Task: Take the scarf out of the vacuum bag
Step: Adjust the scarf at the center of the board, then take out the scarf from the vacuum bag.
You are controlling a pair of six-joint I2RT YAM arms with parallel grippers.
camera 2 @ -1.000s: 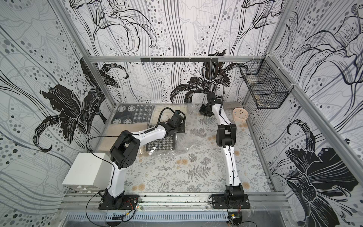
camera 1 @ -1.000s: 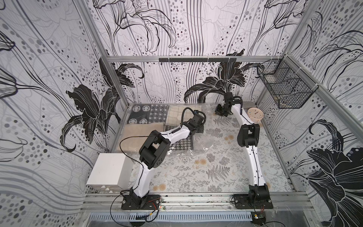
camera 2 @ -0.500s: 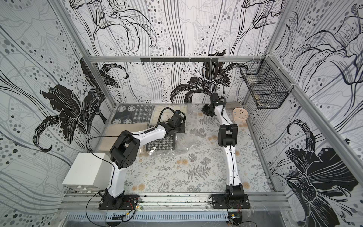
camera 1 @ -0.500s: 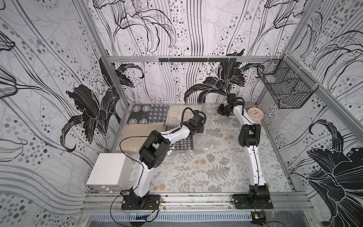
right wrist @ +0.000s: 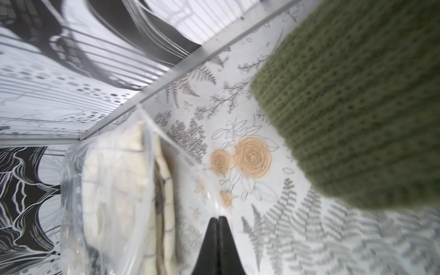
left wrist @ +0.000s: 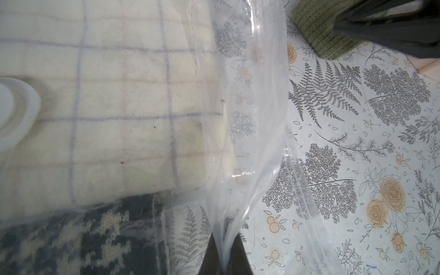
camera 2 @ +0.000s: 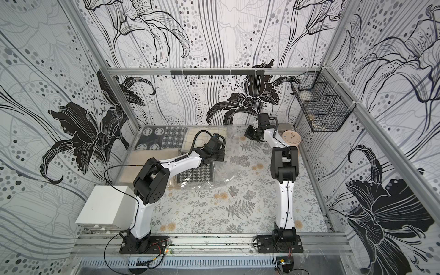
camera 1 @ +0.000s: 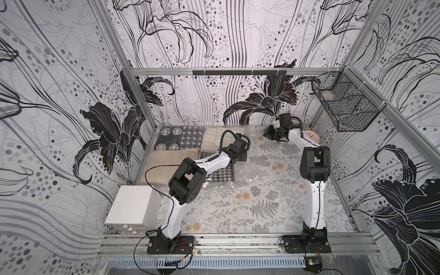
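The robot's right gripper is too far out along the bag's thin edge (right wrist: 177, 147) to get to the cream checked scarf (right wrist: 166, 201), so it should move back toward its base and open while facing the scarf.
The vacuum bag (camera 1: 248, 170) (camera 2: 225, 171) lies crinkled across the middle and back of the floral table. A folded cream checked scarf (camera 1: 212, 137) (left wrist: 119, 107) (right wrist: 114, 185) sits inside it, under the white valve disc (left wrist: 14, 114). A black-and-white houndstooth knit (camera 1: 221, 175) (left wrist: 71, 242) also lies under the film. My left gripper (camera 1: 240, 157) (camera 2: 217, 157) (left wrist: 225, 238) is shut on a bunched fold of the bag's plastic. My right gripper (camera 1: 267, 134) (camera 2: 248, 134) (right wrist: 218, 217) is shut at the back, with nothing in its tips.
An olive green knit (right wrist: 357, 107) (left wrist: 321, 31) lies at the back right near the right gripper, next to a round wooden clock (camera 1: 312, 137). A patterned blanket (camera 1: 178, 140) and a beige textile (camera 1: 166, 164) fill the left side. A white box (camera 1: 133, 207) stands front left; a wire basket (camera 1: 345, 107) hangs on the right wall.
The right gripper has moved a little toward the back right, still shut. The left arm and its hold on the plastic have not moved.
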